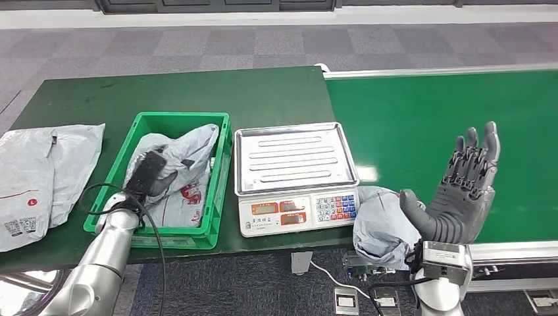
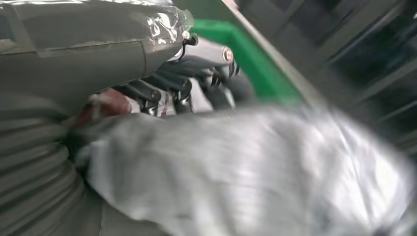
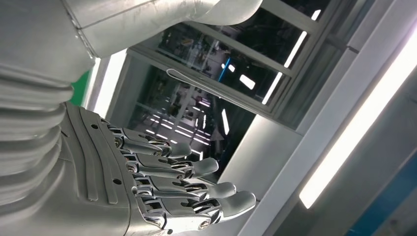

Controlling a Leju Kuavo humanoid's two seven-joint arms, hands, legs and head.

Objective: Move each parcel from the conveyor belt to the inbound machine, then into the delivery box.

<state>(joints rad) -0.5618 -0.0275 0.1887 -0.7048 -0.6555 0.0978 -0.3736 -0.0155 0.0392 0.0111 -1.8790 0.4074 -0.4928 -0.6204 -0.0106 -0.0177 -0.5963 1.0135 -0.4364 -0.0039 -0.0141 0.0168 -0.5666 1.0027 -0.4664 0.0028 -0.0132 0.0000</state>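
Note:
The grey parcel (image 1: pixel 385 222) by the scale is slumped over the conveyor belt's near edge in loose wrinkles (image 1: pixel 383 251), so it will fold and sag when I lift it.
A crumpled grey parcel with red print (image 1: pixel 187 164) lies in the green delivery box (image 1: pixel 220 171). My left hand (image 1: pixel 148 172) rests on top of it inside the box. In the left wrist view its dark fingers (image 2: pixel 192 83) sit against the blurred grey parcel (image 2: pixel 246 167), and I cannot tell whether they grip it. Another grey parcel (image 1: pixel 380 227) bulges over the conveyor belt's near edge, just right of the scale (image 1: pixel 296 174). My right hand (image 1: pixel 460 191) stands upright beside that parcel, fingers (image 3: pixel 196 189) straight and spread, holding nothing. The scale's steel tray is bare.
Two flat grey mailers (image 1: pixel 43 178) lie on the green table left of the box. The green conveyor belt (image 1: pixel 447 118) stretches behind my right hand, with its white rail at the near edge. Cables and small devices (image 1: pixel 358 299) lie on the floor under the scale.

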